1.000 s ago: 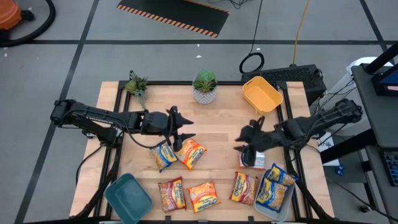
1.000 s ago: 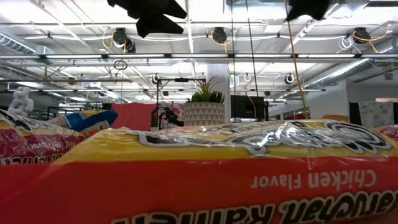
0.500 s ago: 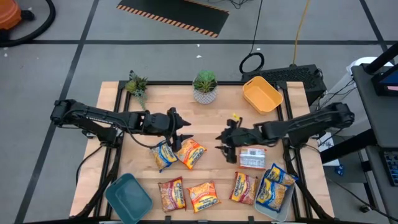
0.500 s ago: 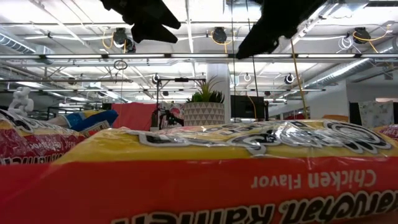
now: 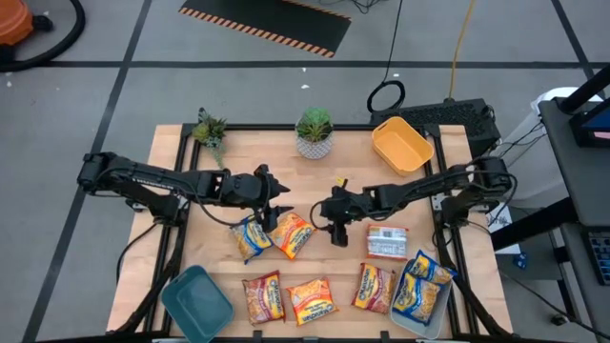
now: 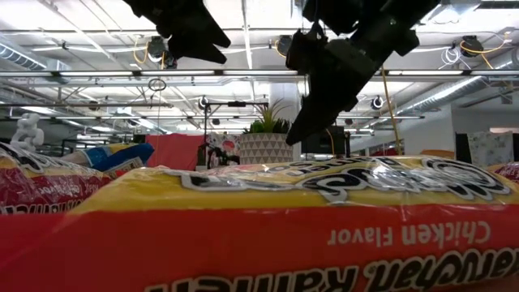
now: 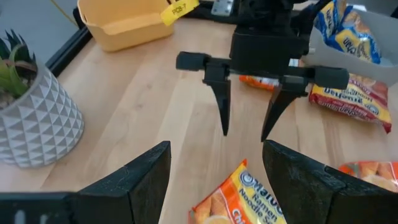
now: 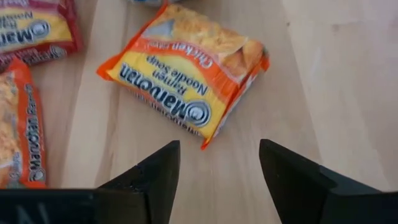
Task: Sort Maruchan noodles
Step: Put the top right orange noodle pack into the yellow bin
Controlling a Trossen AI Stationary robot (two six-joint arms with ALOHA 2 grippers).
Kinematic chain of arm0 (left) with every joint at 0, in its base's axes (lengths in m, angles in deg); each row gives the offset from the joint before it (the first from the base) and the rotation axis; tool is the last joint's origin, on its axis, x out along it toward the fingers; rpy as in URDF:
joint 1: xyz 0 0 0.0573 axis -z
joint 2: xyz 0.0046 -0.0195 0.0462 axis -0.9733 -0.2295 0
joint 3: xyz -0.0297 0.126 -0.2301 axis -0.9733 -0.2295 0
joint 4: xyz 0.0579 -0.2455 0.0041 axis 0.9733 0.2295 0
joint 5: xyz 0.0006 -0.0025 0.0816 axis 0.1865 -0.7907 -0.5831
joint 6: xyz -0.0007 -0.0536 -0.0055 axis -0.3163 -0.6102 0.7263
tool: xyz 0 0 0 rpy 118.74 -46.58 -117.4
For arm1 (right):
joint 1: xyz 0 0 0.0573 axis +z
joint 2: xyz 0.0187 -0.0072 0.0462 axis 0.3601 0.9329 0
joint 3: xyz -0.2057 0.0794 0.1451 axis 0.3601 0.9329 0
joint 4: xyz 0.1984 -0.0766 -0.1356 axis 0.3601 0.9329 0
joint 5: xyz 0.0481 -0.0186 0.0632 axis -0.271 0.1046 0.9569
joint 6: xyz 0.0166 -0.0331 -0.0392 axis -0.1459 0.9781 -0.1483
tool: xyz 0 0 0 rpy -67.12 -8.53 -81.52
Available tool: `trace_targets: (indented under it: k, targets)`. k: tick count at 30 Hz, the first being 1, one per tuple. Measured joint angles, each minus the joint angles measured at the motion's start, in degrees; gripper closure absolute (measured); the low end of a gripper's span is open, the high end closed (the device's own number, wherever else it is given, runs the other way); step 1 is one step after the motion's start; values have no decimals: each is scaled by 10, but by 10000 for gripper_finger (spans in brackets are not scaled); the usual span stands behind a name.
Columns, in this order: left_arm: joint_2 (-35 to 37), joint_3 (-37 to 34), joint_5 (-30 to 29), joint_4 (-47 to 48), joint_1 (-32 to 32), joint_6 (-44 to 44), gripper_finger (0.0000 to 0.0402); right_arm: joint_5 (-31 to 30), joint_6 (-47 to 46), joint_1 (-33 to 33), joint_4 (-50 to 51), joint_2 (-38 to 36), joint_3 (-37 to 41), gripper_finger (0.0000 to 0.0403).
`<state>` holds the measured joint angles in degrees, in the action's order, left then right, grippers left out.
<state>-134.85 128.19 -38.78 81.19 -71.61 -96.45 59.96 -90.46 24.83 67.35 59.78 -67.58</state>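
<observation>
Next, I back my right gripper off and move it to the red-and-white packet (image 5: 387, 242) nearer its own arm, because my grippers crowd each other by the orange packet (image 5: 292, 234).
Several Maruchan packets lie flat on the wooden table. An orange chicken packet (image 5: 294, 234) lies against a blue-and-yellow one (image 5: 250, 238) at mid-table. Red and orange ones (image 5: 264, 297) (image 5: 312, 301) (image 5: 374, 286) line the near edge, and a red-and-white one (image 5: 386, 242) lies to the right. Blue ones fill the pale bin (image 5: 426, 324). My left gripper (image 5: 283, 207) (image 7: 214, 162) hovers open above the orange packet's (image 7: 239, 196) far corner. My right gripper (image 5: 334, 217) (image 7: 249, 127) (image 8: 217, 155) hangs open, fingers pointing down, just right of that orange packet (image 8: 186, 74).
A yellow bin (image 5: 400, 143) stands at the far right corner and a teal bin (image 5: 195, 301) at the near left. Two potted plants (image 5: 314, 133) (image 5: 210, 131) stand along the far edge. The two grippers face each other closely. A packet (image 6: 324, 235) blocks the lower half of the low view.
My right gripper has swung from above the red-and-white packet near the table's right edge toward the left, ending at mid-table beside the orange packet and close to my left gripper. The red-and-white packet stays lying where it was.
</observation>
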Motion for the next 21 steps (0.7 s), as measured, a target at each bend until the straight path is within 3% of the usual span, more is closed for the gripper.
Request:
trace_targets:
  k: [6, 14, 21]
  targets:
    - [0, 0, 0, 40, 3, 0, 144, 1, -21, 1, -18, 2, 0, 183]
    - [0, 0, 0, 67, 3, 29, 144, -7, -56, 5, -189, 8, 0, 183]
    - [0, 0, 1, 116, 8, 23, 144, -6, -52, 10, -181, 9, 0, 184]
